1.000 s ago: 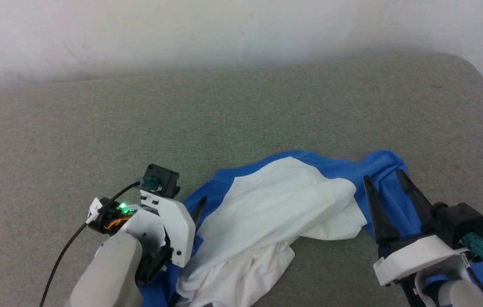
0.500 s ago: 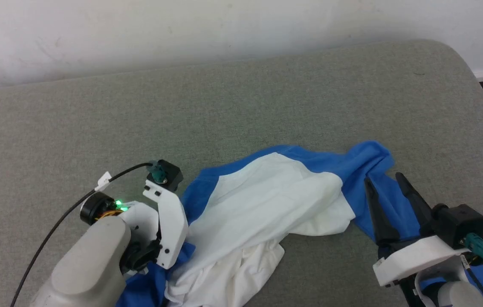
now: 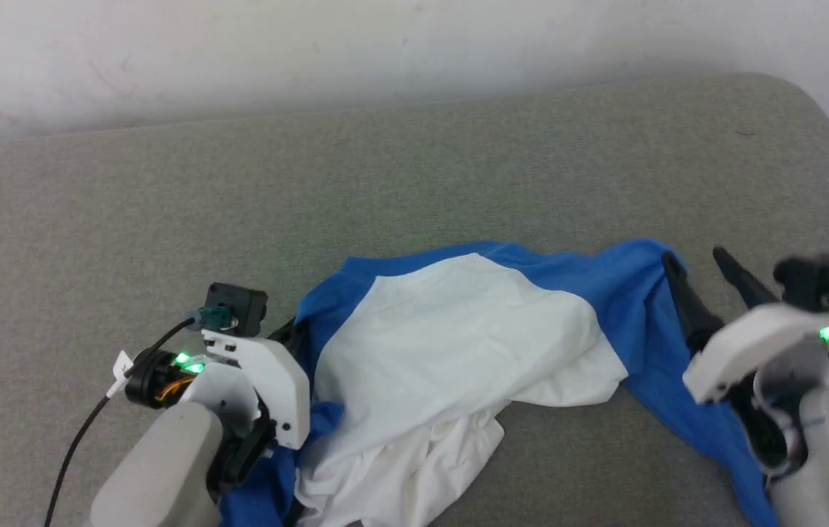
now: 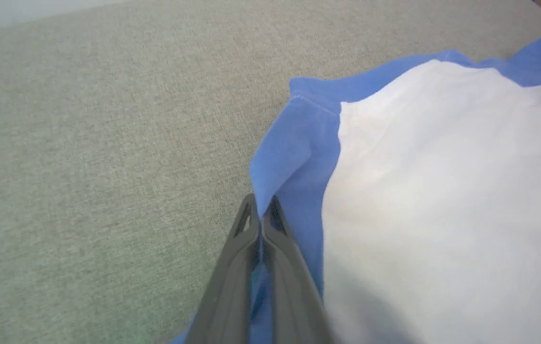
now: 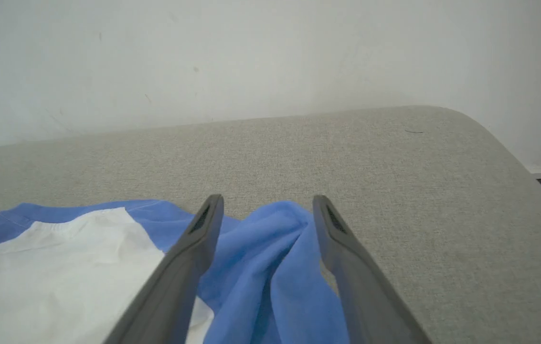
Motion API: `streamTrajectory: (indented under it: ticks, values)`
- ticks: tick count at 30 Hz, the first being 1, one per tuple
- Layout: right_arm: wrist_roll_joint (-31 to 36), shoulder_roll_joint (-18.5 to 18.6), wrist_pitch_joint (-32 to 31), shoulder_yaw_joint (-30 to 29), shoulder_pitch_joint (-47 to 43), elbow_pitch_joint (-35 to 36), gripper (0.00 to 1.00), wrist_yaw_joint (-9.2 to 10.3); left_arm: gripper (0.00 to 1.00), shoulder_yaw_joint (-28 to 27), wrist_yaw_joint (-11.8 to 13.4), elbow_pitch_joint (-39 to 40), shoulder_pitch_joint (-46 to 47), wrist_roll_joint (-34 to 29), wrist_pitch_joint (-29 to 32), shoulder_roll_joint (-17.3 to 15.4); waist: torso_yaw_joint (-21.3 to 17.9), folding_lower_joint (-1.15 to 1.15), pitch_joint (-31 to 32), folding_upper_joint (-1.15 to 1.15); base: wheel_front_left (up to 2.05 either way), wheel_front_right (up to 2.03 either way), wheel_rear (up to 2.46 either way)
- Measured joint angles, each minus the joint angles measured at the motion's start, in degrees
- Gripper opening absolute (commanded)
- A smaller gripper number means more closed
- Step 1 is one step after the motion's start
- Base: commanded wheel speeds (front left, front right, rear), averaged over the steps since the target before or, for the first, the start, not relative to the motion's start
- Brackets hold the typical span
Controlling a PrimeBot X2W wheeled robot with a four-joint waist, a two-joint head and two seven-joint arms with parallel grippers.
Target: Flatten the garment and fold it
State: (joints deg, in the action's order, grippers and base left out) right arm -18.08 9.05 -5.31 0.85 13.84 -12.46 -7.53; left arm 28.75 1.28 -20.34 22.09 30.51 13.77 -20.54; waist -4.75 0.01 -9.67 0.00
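Observation:
My gripper will make a broad body with a straight hem open out when I flatten the garment, because the white panel ends in bunched ridges.
The blue and white garment lies crumpled on the grey cushioned surface, white panel in the middle, blue bands at both ends. My left gripper is at its left blue edge, and in the left wrist view the gripper is shut on a fold of that blue cloth. My right gripper hovers open over the bunched blue end at the right. In the right wrist view its fingers stand apart on either side of the blue bunch, above it.
The grey cushioned surface stretches far behind and to the left of the garment. A white wall runs along its far edge. Its rounded right corner drops off to the floor.
The left gripper has pulled the garment's left blue edge further left, spreading the white panel. The right arm has lifted and shifted right and forward, still open. The camera has shifted slightly.

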Motion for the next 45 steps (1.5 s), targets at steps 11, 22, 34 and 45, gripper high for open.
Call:
streamTrajectory:
  ticks: [11, 22, 34, 45]
  values:
    - [-7.2, 9.4, -20.0, 16.6, 21.7, -21.8, 1.0, 0.0, 0.0, 1.8, -0.2, 4.2, 3.3, -2.5, -4.5, 2.5, 3.7, 0.0, -3.0, 0.0, 0.0, 0.0, 0.0]
    - [-12.9, 12.1, -29.8, 30.8, 31.8, -32.0, 1.0, 0.0, 0.0, 2.9, -0.7, 4.9, 5.4, -3.1, -5.6, 3.1, 5.9, -0.01, -6.8, 0.0, 0.0, 0.0, 0.0]
    - [-22.1, 12.4, -37.7, 38.5, 36.1, -33.6, 0.0, 0.1, 0.0, 2.6, -0.8, 4.2, 5.5, -3.0, -6.4, 2.1, 5.0, -0.01, -7.5, 0.0, 0.0, 0.0, 0.0]
    - [-22.9, 15.6, -10.0, 31.6, 38.1, -27.2, 0.0, -0.02, 0.0, -3.9, 1.5, 6.2, 12.8, -3.4, -12.6, -1.6, 4.4, 0.0, -3.0, 0.0, 0.0, 0.0, 0.0]
